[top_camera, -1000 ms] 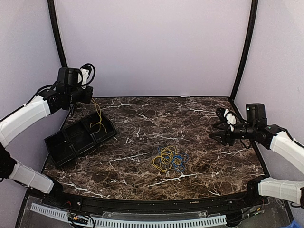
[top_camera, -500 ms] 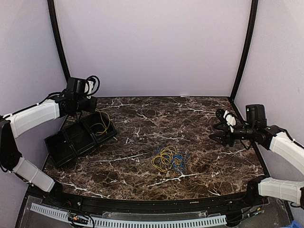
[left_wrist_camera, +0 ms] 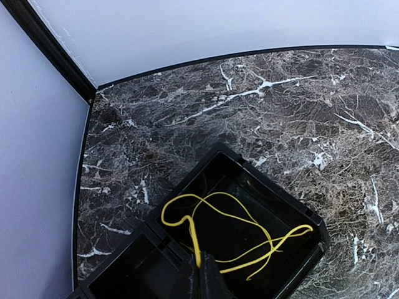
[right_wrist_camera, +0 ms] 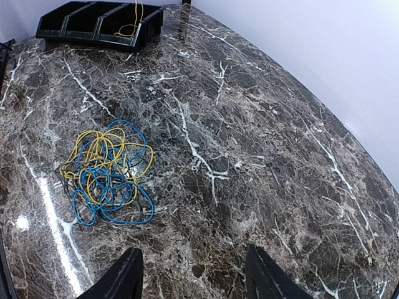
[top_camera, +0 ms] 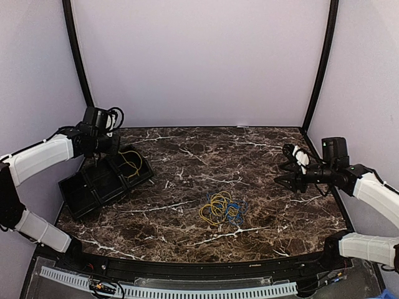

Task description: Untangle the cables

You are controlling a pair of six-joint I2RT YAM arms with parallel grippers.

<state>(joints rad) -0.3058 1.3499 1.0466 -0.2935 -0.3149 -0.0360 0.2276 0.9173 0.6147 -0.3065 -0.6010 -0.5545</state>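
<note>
The robot's left gripper is holding the yellow cable over the bin's divider (left_wrist_camera: 166, 242), so it should let the cable go, grip it further along and tuck it into the bin's end section (left_wrist_camera: 235, 219).
A tangle of yellow and blue cables (top_camera: 222, 208) lies on the marble table, near the middle front; it also shows in the right wrist view (right_wrist_camera: 107, 171). One loose yellow cable (left_wrist_camera: 240, 233) lies coiled in the end compartment of a black bin (top_camera: 103, 180). My left gripper (left_wrist_camera: 202, 278) is shut on one end of that yellow cable, just above the bin (left_wrist_camera: 274, 196). My right gripper (right_wrist_camera: 194, 274) is open and empty, hovering over bare table to the right of the tangle (top_camera: 283, 179).
The black bin has three compartments and sits at the far left of the table; it shows at the top left of the right wrist view (right_wrist_camera: 100, 25). Lilac walls with black corner posts (top_camera: 321, 62) enclose the table.
My left gripper has come down toward the bin with the yellow cable, which hung stretched before and now lies coiled in the end compartment. The right arm has barely moved.
</note>
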